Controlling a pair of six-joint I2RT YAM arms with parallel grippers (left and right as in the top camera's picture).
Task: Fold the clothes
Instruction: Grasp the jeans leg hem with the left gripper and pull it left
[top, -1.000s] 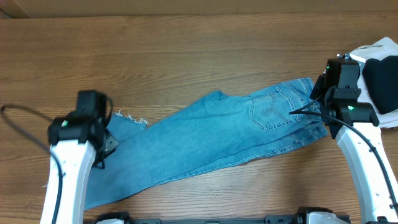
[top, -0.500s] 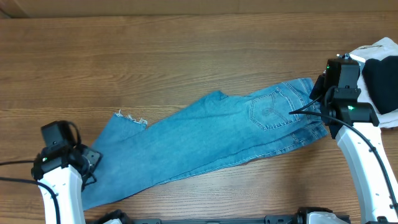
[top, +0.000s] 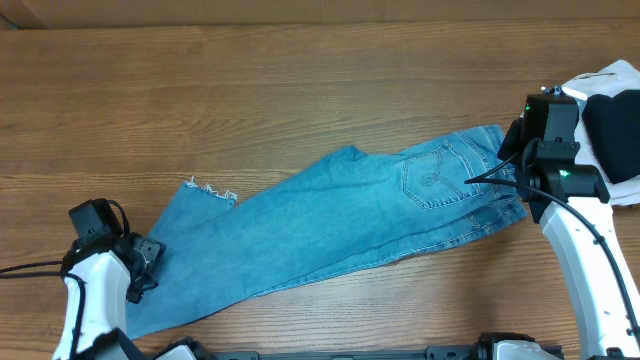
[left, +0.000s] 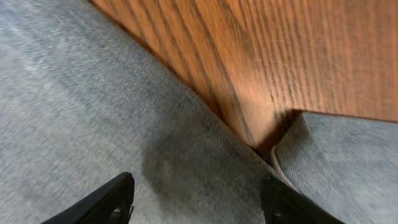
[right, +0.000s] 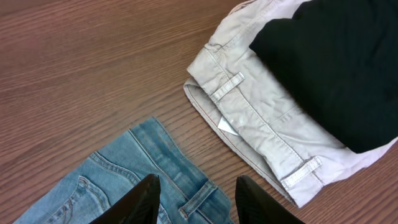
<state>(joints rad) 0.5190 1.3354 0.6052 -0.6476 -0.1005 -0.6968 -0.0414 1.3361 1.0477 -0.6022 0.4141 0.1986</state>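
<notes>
The jeans' leg lies crooked at a slant with the frayed hem jutting out behind, so the robot's left gripper should take hold of the leg's edge and pull it toward the far side.
The light-blue jeans lie flat and slanted across the table, waist at the right with a stitched back pocket, frayed hems at the left. My left gripper is open, low over the hem end of the leg; its view shows denim between the fingers and bare wood beyond. My right gripper is open above the waistband; its fingers straddle a belt loop.
Off-white trousers with a black garment on top lie at the right table edge, also in the overhead view. Bare wood table spreads behind the jeans.
My left arm has pulled back from beside the frayed hem toward the front left, then settled low over the leg end. The right arm and jeans have not moved.
</notes>
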